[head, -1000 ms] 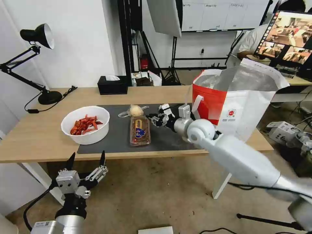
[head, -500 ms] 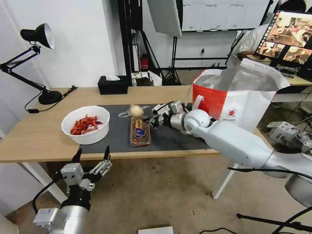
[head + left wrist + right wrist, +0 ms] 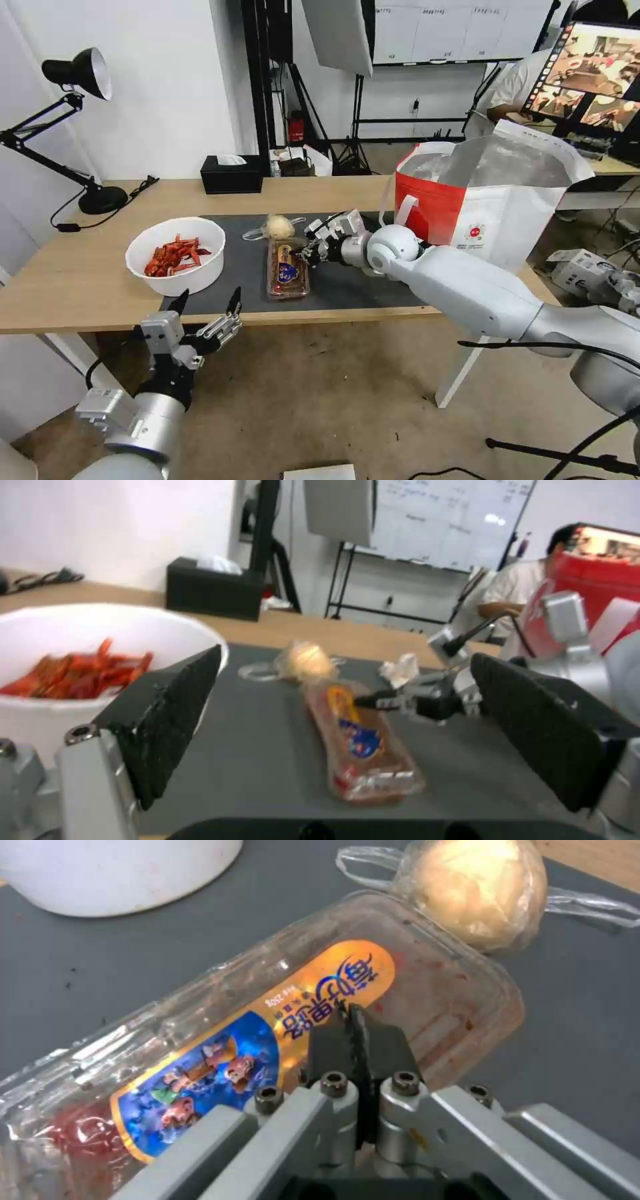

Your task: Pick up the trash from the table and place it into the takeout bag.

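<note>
I expect the clear clamshell tray (image 3: 288, 269) to stand up stiffly from my left gripper when I lift the tray's edge, because the tray has straight moulded sides (image 3: 269, 273).
On the dark grey mat (image 3: 347, 285) of the table (image 3: 80, 273) lies a clear clamshell tray (image 3: 287, 268) (image 3: 360, 740) (image 3: 267, 1015). A wrapped yellowish lump (image 3: 280, 227) (image 3: 477, 890) sits just behind it. To its left stands a white bowl of red shells (image 3: 180, 283) (image 3: 40, 720). A crumpled tissue (image 3: 400, 667) lies by the right gripper. My right gripper (image 3: 308, 252) (image 3: 350, 1012) is shut and empty, its tips just over the tray's label. My left gripper (image 3: 205, 308) (image 3: 347, 655) is held open above table height, just in front of the table's front edge. The red-and-white takeout bag (image 3: 507, 227) stands open at the right.
A black tissue box (image 3: 231, 175) sits at the table's back edge. A black desk lamp (image 3: 103, 199) stands at the far left corner. A person sits at a monitor behind the bag. Bare floor lies in front of the table.
My right gripper has moved down to the tray. My left gripper has risen and shifted right toward the table's front edge.
</note>
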Motion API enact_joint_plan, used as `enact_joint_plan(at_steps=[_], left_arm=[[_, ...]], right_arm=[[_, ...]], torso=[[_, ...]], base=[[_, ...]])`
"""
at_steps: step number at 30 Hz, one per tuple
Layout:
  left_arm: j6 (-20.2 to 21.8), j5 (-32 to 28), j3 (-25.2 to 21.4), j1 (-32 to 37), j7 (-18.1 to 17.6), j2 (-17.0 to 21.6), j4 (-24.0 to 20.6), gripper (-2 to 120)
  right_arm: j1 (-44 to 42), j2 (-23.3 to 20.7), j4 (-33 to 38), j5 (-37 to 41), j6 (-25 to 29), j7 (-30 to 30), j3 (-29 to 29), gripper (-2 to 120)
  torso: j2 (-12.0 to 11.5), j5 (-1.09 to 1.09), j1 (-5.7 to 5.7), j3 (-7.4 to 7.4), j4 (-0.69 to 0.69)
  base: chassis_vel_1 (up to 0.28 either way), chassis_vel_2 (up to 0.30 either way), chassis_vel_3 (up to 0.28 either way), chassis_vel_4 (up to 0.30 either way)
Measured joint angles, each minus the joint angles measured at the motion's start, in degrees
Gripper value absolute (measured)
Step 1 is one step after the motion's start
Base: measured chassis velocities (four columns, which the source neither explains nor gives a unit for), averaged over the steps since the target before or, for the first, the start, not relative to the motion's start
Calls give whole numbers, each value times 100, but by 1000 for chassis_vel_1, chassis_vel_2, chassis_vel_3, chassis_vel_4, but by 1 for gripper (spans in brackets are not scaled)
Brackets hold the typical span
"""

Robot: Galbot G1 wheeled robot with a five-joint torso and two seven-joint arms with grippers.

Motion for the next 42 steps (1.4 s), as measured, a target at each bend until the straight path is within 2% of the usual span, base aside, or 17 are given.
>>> enact_joint_plan(at_steps=[3,5,7,12,21,24,27,35,42], left_arm=[[64,-76,119,-371,-11,245,246,100],[67,-80,127,-390,-12,261,261,100],[147,-154,232,-626,11,513,456,100],[179,-235,322,-784,125,763,658,100],[522,-1049,747,-1466,151,1177,1165,100],[605,-1356,973,-1762,55,1307,1368,100],[760,-1863,1378,-2311,-75,1449,1777,100],[1061,-2678,1965,-3277,-389,1547,2458,100],[1283,-3286,2293,-3782,-627,1536,2756,100]], right_arm=[[15,20,-52,0,-7,28,-29,0],[15,23,-55,0,-7,32,-29,0],[-12,33,-60,0,-8,60,-29,0],[-41,45,-59,3,-8,86,-29,0],[-55,111,-42,14,-9,115,-2,0],[-57,101,-37,16,-9,115,-1,0],[-63,80,-26,18,-9,115,7,0],[-107,79,-7,20,-4,116,41,0],[-205,84,17,15,2,119,127,0]], torso=[[0,0,0,0,-1],[0,-1,0,0,-1],[0,-1,0,0,-1],[0,-1,0,0,-1],[0,0,0,0,0],[0,0,0,0,0],[0,0,0,0,-1],[0,0,0,0,-1],[0,0,0,0,0]], base=[[0,0,0,0],[0,0,0,0],[0,0,0,0],[0,0,0,0],[0,0,0,0],[0,0,0,0],[0,0,0,0],[0,0,0,0],[0,0,0,0]])
